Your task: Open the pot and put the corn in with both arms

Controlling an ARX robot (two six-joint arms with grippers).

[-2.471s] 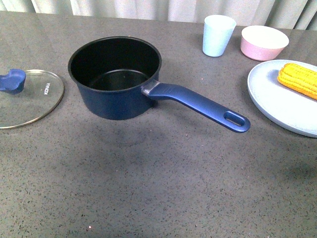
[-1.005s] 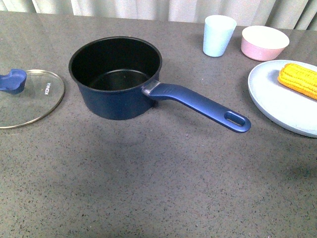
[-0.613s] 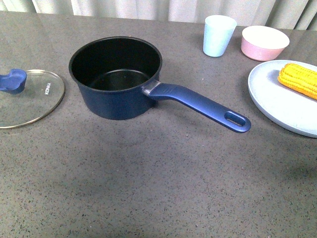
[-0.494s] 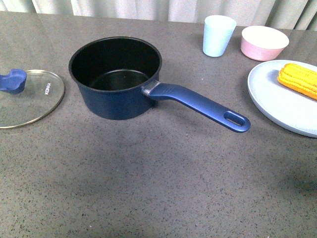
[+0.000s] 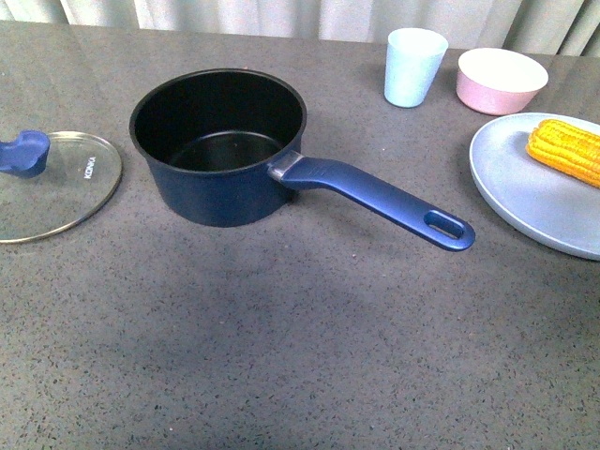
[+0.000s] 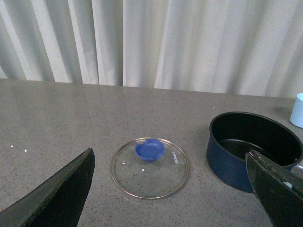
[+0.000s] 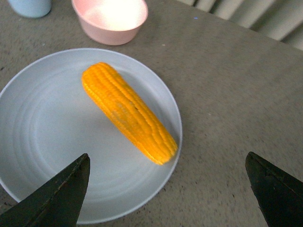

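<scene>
The dark blue pot [image 5: 221, 136] is wide and deep. The corn [image 5: 568, 151] will be completely below the pot's rim when I lower the corn in.
The dark blue pot [image 5: 217, 148] stands uncovered on the table, its long handle [image 5: 380, 200] pointing right and toward me. Its glass lid [image 5: 47, 185] with the blue knob [image 5: 25, 153] lies flat to the left of it. The corn [image 5: 566, 151] rests on a pale blue plate [image 5: 534, 202] at the right edge. No arm shows in the front view. My left gripper [image 6: 173, 196] is open, on the near side of the lid [image 6: 149, 166] with the pot [image 6: 253, 147] beside it. My right gripper [image 7: 168, 194] is open high above the plate's rim [image 7: 171, 142], still well short of the corn [image 7: 128, 112].
A pale blue cup [image 5: 412, 67] and a small pink bowl [image 5: 501, 81] stand at the back right, behind the plate. White curtains [image 6: 156, 42] hang beyond the table's far edge. The grey speckled tabletop [image 5: 300, 347] stretches toward me in front of the pot.
</scene>
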